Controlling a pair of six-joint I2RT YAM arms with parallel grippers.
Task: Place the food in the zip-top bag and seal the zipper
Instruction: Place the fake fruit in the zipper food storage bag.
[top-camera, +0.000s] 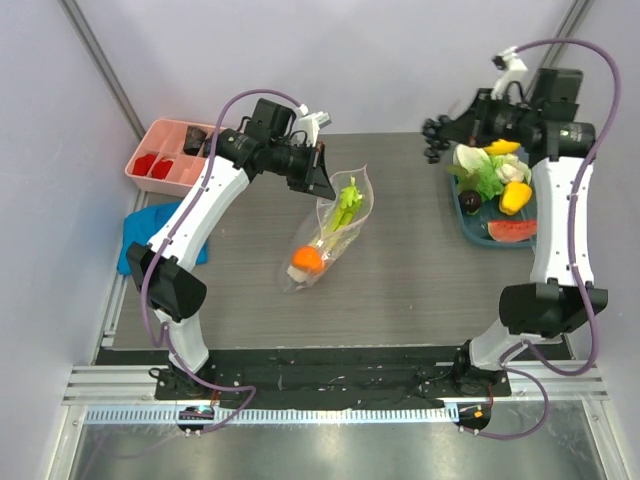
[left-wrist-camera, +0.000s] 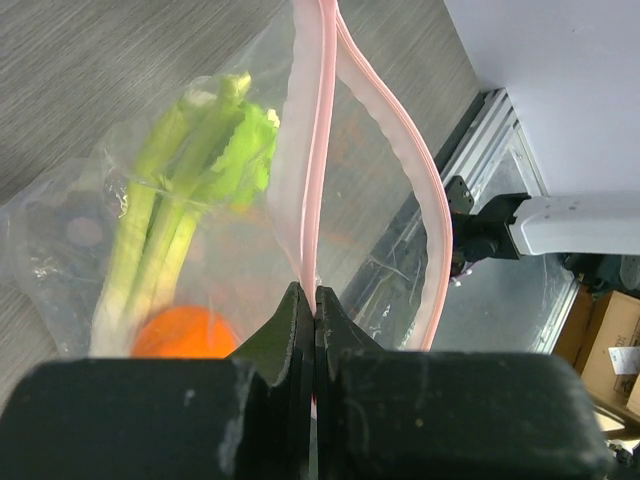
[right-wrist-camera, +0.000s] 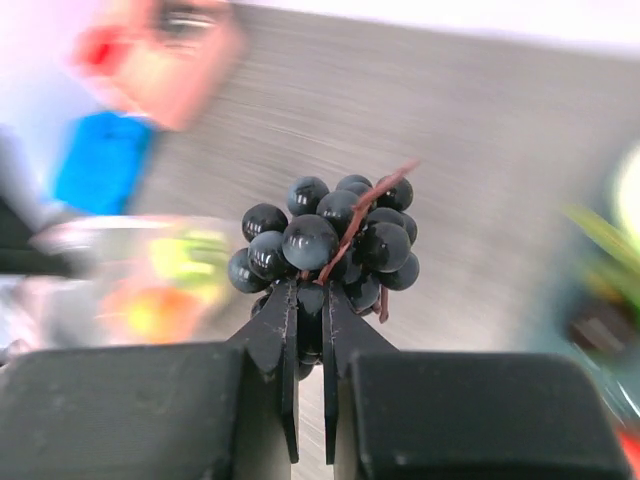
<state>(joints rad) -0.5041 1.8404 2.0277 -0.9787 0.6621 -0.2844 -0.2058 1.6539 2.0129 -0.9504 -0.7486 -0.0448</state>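
Observation:
The robot's left gripper is keeping the zip-top bag's opening (left-wrist-camera: 372, 190) open, so the right gripper goes on bringing the dark grapes across until they hang in the bag's opening.
The clear zip-top bag (top-camera: 330, 232) lies mid-table with its mouth held up. Inside it are the green-white celery stalks (top-camera: 344, 208) and the orange (top-camera: 306, 260); both also show in the left wrist view, the celery (left-wrist-camera: 170, 210) above the orange (left-wrist-camera: 185, 333). My left gripper (top-camera: 322, 172) is shut on the near lip of the pale pink zipper (left-wrist-camera: 318, 160), and the mouth gapes open. My right gripper (top-camera: 438, 133) is shut on the dark grapes (right-wrist-camera: 330, 240), held in the air left of the blue tray (top-camera: 478, 226). The tray holds the cabbage (top-camera: 484, 176), yellow fruits (top-camera: 514, 196) and watermelon slice (top-camera: 511, 231).
A pink compartment tray (top-camera: 172, 157) with red and dark pieces stands at the back left. A blue cloth (top-camera: 140, 232) lies just in front of it by the left arm. Grey walls close the back and sides.

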